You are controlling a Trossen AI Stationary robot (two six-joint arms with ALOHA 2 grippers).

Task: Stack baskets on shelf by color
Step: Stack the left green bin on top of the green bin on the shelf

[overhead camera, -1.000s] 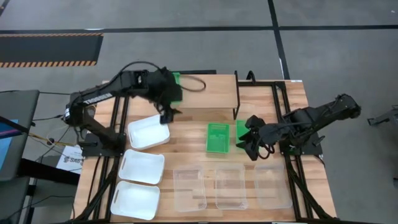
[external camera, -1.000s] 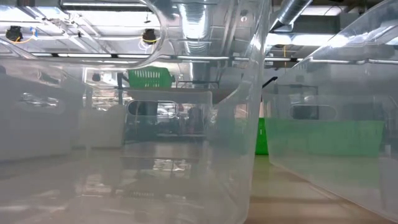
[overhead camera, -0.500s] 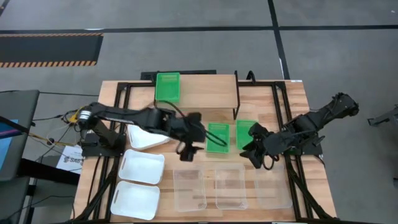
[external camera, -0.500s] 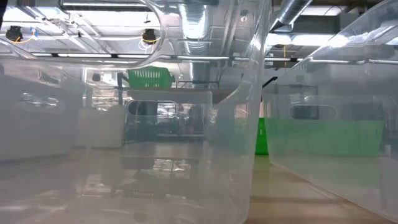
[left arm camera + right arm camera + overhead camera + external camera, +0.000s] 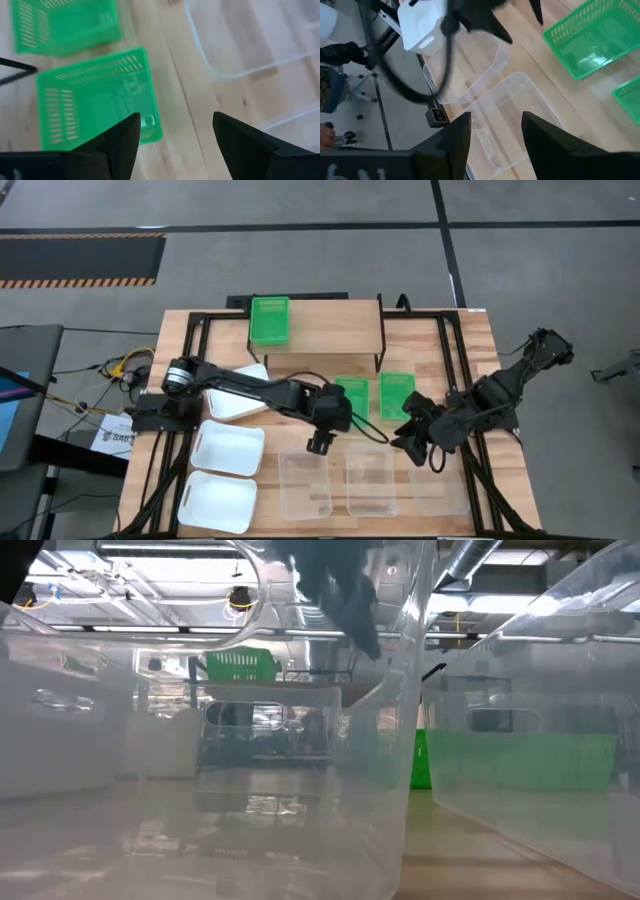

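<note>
The green basket's near rim (image 5: pixel 152 90) runs into the gap between the left gripper's open fingers, so the robot should carry on lowering until they straddle that rim (image 5: pixel 159 129), then close them.
One green basket (image 5: pixel 270 320) stands on the shelf (image 5: pixel 330 330) at its left end. Two more green baskets (image 5: pixel 352 398) (image 5: pixel 397 394) rest on the table in front of the shelf. My left gripper (image 5: pixel 318 443) hangs open just near of the left green basket (image 5: pixel 95 102), above the far rim of a clear basket (image 5: pixel 305 483), and holds nothing. It shows as a dark shape (image 5: pixel 335 585) in the low view. My right gripper (image 5: pixel 412 438) is open and empty above the clear baskets (image 5: pixel 510 115), near the right green basket (image 5: pixel 590 40).
Three white baskets (image 5: pixel 228 448) lie along the table's left side, one (image 5: pixel 235 395) partly under my left arm. Two more clear baskets (image 5: pixel 370 478) (image 5: pixel 437 480) line the near edge. Black frame rails (image 5: pixel 195 350) run along both table sides.
My left gripper has swung from the shelf's left end toward the table's near middle and has come down, stopping by the left green basket on the table. The green basket stays on the shelf. My right gripper has drifted a little toward the near edge and rolled somewhat.
</note>
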